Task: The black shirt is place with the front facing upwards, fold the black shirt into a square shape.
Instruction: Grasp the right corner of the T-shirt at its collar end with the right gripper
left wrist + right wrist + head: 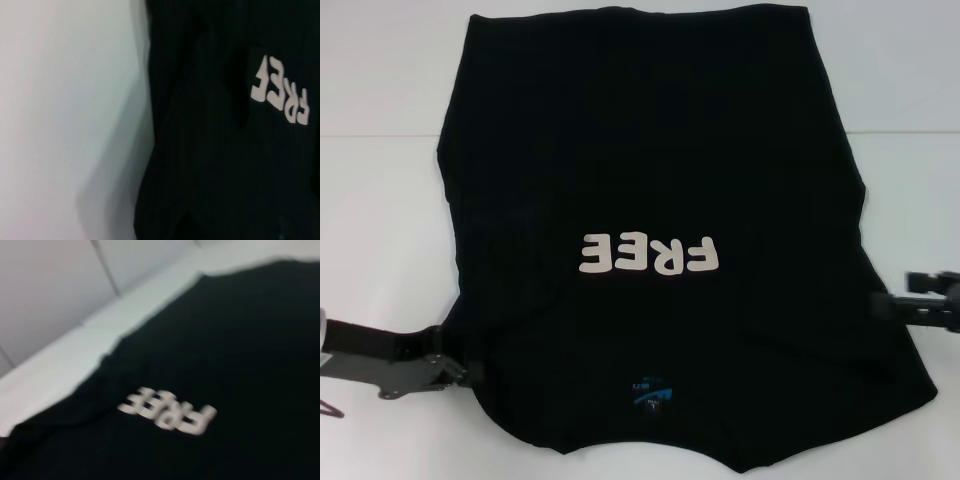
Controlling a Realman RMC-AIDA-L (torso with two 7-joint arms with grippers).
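Observation:
My right gripper is at the shirt's side edge point(877, 278), farther from the collar than my left gripper is. Next, I bring it back to the sleeve end point(912, 376).
The black shirt point(650, 150) lies flat on the white table point(380, 230), front up. Its white letters "FREE" point(650, 255) read upside down from the head view, and its blue neck label point(648, 393) is near the table's front edge. My left gripper point(455, 370) is low at the shirt's left edge, near the collar end. My right gripper point(895, 302) is at the shirt's right edge. The left wrist view shows the shirt point(215, 165) and the letters point(281, 96). The right wrist view shows the shirt point(240, 340) and the letters point(167, 411).
White table surface lies on both sides of the shirt point(65, 100) and beyond its far hem. A seam crosses the table under the shirt point(380, 133). A pale panelled wall point(50, 280) stands beyond the table in the right wrist view.

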